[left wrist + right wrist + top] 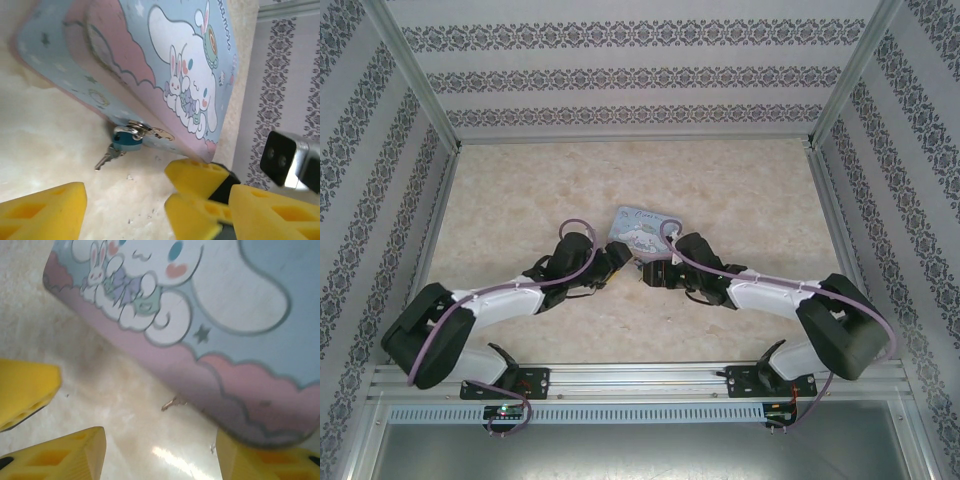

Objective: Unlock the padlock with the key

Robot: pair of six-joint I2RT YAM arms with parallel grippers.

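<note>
Next, I move my left gripper out of the way to the tin's end [617, 224] while my right gripper takes the padlock, because both my grippers are crowding the padlock at the clasp [128, 139].
The small teal padlock [127, 139] hangs on the clasp at the side of the cartoon-printed tin [150, 60]. The thin grey key [106, 158] points down-left from the padlock's lower end, touching it; whether it sits in the keyhole I cannot tell. My left gripper [155, 220] is open, its yellow fingers [42, 212] wide apart just short of the padlock. My right gripper [160, 465] is open too, facing the tin [240, 315] from the other side. In the right wrist view the key's tip [172, 403] pokes out below the tin's edge and the padlock is hidden.
From above, both grippers, left [618, 258] and right [655, 272], meet at the near side of the tin [642, 222] on the marble tabletop [520, 190]. The right gripper's yellow fingers [200, 180] are beside the left gripper's. Patterned walls enclose the table.
</note>
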